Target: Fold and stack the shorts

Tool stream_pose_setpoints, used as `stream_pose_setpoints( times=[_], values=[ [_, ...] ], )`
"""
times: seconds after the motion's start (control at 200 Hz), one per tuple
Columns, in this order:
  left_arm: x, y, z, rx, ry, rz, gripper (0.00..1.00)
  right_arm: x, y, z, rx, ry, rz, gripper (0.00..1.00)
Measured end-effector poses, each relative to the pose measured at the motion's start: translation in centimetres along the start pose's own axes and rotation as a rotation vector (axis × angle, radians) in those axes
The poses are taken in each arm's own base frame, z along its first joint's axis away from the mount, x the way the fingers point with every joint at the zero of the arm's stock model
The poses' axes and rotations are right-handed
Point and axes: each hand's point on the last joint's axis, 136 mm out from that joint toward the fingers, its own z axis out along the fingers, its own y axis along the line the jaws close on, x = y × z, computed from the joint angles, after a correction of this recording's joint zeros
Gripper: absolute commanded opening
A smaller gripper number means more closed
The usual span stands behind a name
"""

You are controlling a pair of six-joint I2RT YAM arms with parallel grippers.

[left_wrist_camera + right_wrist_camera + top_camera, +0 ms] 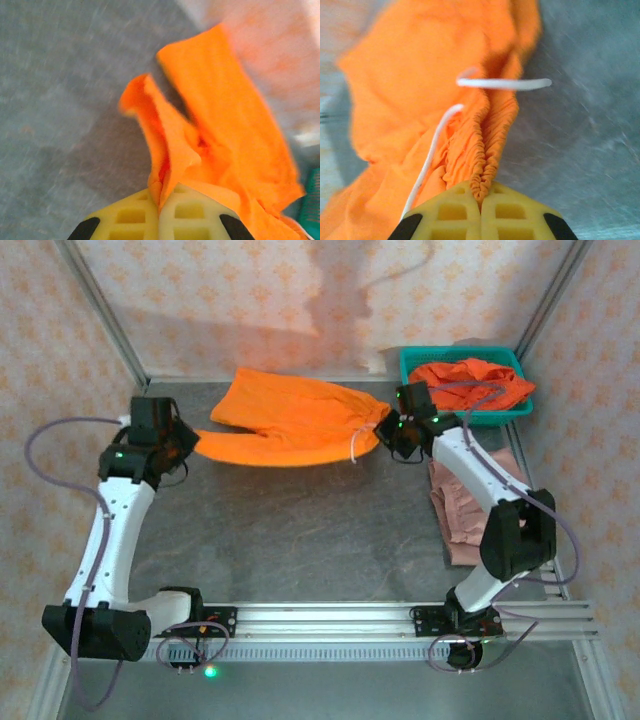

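The loose leg [246, 400] is lying at a slant next to the bunched hem in my left gripper. Next, I raise the shorts [305, 428] with both grippers and swing them flat before I fold them.
Bright orange shorts [290, 420] hang stretched between my two grippers above the far half of the table. My left gripper [192, 443] is shut on a leg hem of these shorts [165, 165]; the yellow fingers [131, 216] pinch the cloth. My right gripper [385, 430] is shut on the gathered elastic waistband [487, 170], with the pale drawstring [502, 83] dangling beside it. Pink-mauve shorts [470, 510] lie flat on the table at the right, partly under my right arm. More orange shorts [470, 380] lie heaped in the teal basket [418, 360].
The teal basket stands in the far right corner. Metal frame posts and patterned walls enclose the grey table [300, 530]. The rail [400, 615] with the arm bases runs along the near edge.
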Motion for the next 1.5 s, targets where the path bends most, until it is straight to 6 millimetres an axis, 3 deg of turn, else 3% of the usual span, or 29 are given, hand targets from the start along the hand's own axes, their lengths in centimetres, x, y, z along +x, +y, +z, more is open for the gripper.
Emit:
stream_pose_setpoints(
  times=[0.195, 0.405, 0.51, 0.641, 0.826, 0.971, 1.131, 1.231, 1.351, 1.421, 1.501],
  values=[
    [-8.0, -6.9, -7.5, 0.16, -0.187, 0.007, 0.0, -5.3, 7.8, -8.0, -0.175, -0.158, -0.073, 0.0],
    [-14.6, -12.1, -13.2, 0.286, -0.342, 0.002, 0.0, -8.2, 13.5, -15.8, -0.332, -0.286, -0.125, 0.0],
    [-16.6, -13.4, -16.0, 0.347, -0.413, -0.008, 0.0, -8.8, 15.5, -19.2, -0.409, -0.33, -0.145, 0.0],
    [-17.8, -13.3, -18.8, 0.397, -0.47, -0.035, 0.0, -8.9, 17.7, -22.7, -0.506, -0.363, -0.17, 0.0],
    [-18.4, -13.6, -20.1, 0.458, -0.484, -0.074, 0.0, -8.4, 18.7, -25.3, -0.579, -0.375, -0.189, 0.0],
    [-18.0, -13.9, -18.0, 0.456, -0.428, -0.08, 0.0, -8.1, 18.6, -25.5, -0.577, -0.378, -0.191, 0.0],
    [-17.0, -13.3, -10.8, 0.366, -0.298, -0.086, 0.0, -8.1, 18.5, -23.2, -0.539, -0.354, -0.183, 0.0],
    [-16.7, -12.7, -5.3, 0.289, -0.222, -0.091, 0.0, -8.4, 18.7, -19.5, -0.496, -0.314, -0.178, 0.0],
    [-16.9, -11.6, 0.4, 0.206, -0.165, -0.106, 0.0, -9.6, 19.7, -13.5, -0.448, -0.259, -0.162, 0.0],
    [-17.6, -11.2, 2.8, 0.177, -0.154, -0.115, 0.0, -10.5, 20.8, -10.3, -0.448, -0.235, -0.15, 0.0],
    [-19.7, -11.9, 4.6, 0.194, -0.182, -0.136, 0.0, -11.4, 22.2, -7.4, -0.48, -0.217, -0.135, 0.0]
  ],
)
